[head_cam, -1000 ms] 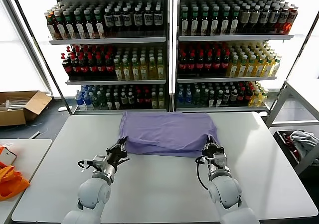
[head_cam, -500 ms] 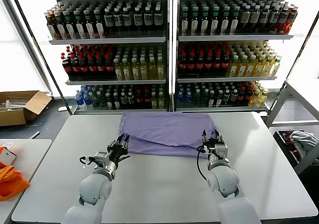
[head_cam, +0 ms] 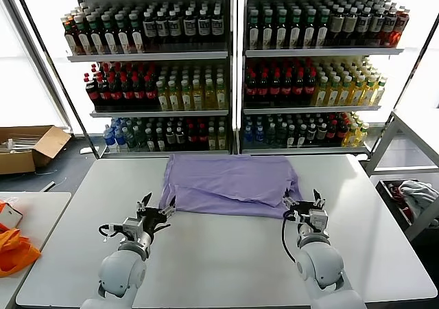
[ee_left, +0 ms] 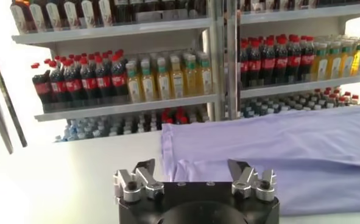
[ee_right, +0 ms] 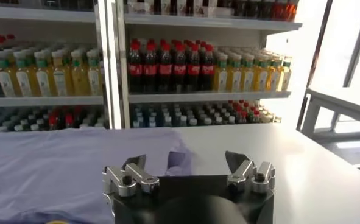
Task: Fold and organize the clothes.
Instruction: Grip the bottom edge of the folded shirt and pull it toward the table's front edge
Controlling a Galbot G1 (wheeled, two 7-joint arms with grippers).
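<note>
My gripper will pull the T-shirt's near edge, and the lavender T-shirt [head_cam: 232, 175] will slide along in one piece, still folded, because the upper layer [head_cam: 236, 198] lies flat on the lower layer.
The lavender T-shirt [head_cam: 230, 184] lies folded on the far middle of the white table [head_cam: 226, 261], its near edge doubled over. My left gripper [head_cam: 156, 207] is open and empty just off the shirt's near left corner. My right gripper [head_cam: 302, 200] is open and empty just off the near right corner. The shirt shows ahead of the open jaws in the left wrist view [ee_left: 277, 152] and to one side in the right wrist view [ee_right: 64, 164]. Left gripper [ee_left: 192, 169] and right gripper [ee_right: 189, 162] hold nothing.
Shelves of bottles [head_cam: 226, 69] stand behind the table. A cardboard box [head_cam: 27, 147] sits on the floor at left. An orange bag [head_cam: 14, 250] lies on a side table. A grey-white cloth bundle [head_cam: 415, 192] rests at right.
Both grippers let go of the shirt's near edge, opened and drew back and outward toward the corners. The folded edge now lies flat on the shirt.
</note>
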